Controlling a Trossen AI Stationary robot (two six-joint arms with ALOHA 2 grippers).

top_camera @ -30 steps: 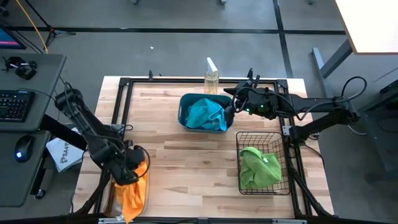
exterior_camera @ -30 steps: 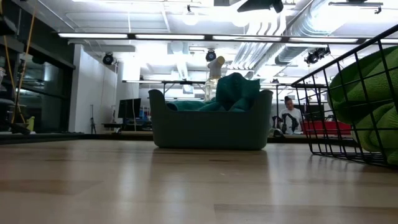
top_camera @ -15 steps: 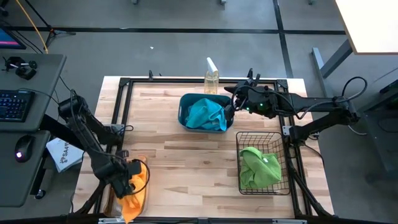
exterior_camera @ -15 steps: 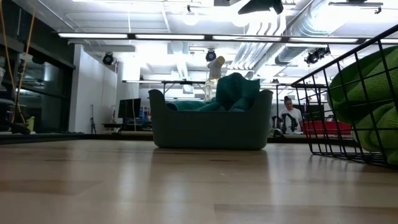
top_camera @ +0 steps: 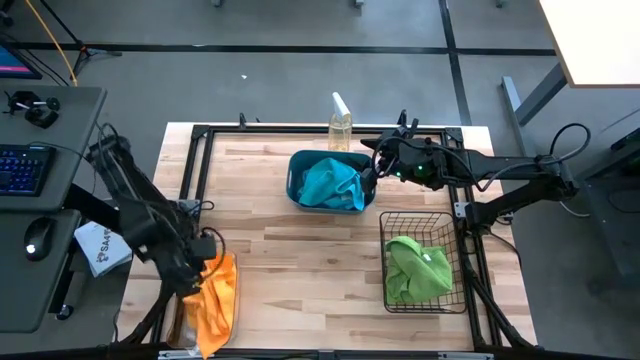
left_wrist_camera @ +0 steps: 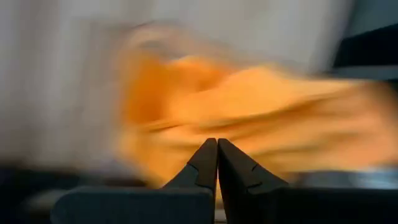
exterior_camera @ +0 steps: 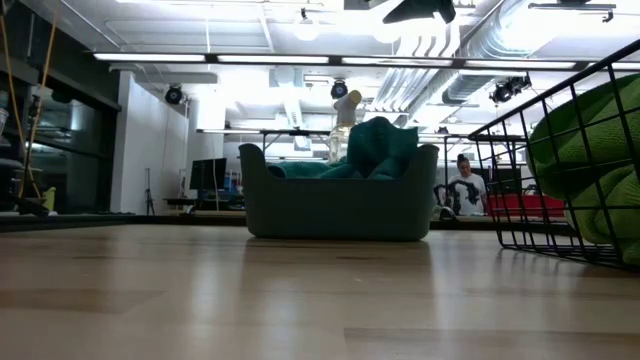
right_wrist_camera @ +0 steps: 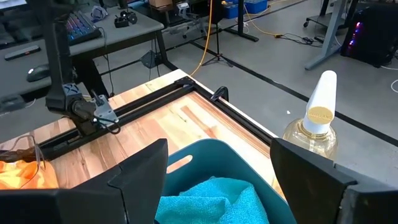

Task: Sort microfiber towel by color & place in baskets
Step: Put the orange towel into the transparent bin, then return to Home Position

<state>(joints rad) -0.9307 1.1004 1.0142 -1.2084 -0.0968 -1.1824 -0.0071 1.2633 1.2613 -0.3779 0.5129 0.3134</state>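
Note:
The orange towel's near end is draped over the clear bin's rim, so my left gripper needs to tuck that end inside the bin before it moves off.
An orange towel lies heaped in the clear bin at the table's near left corner. My left gripper is shut at the towel's left edge, and its wrist view shows the orange towel just ahead of the closed gripper. A turquoise towel fills the teal tub. My right gripper hovers open at the tub's right rim, above the tub. A green towel lies in the black wire basket. My left gripper is shut with nothing showing between its fingers. It stands right beside the orange towel, and I cannot tell whether it touches the cloth.
A clear spray bottle stands at the far edge behind the tub. A black frame rail runs along the table's far and side edges. Bare wood lies between the bin, the tub and the wire basket.
My left gripper has risen a little and shifted slightly toward the table's left side. More of the orange towel's top now shows. The right arm has kept still.

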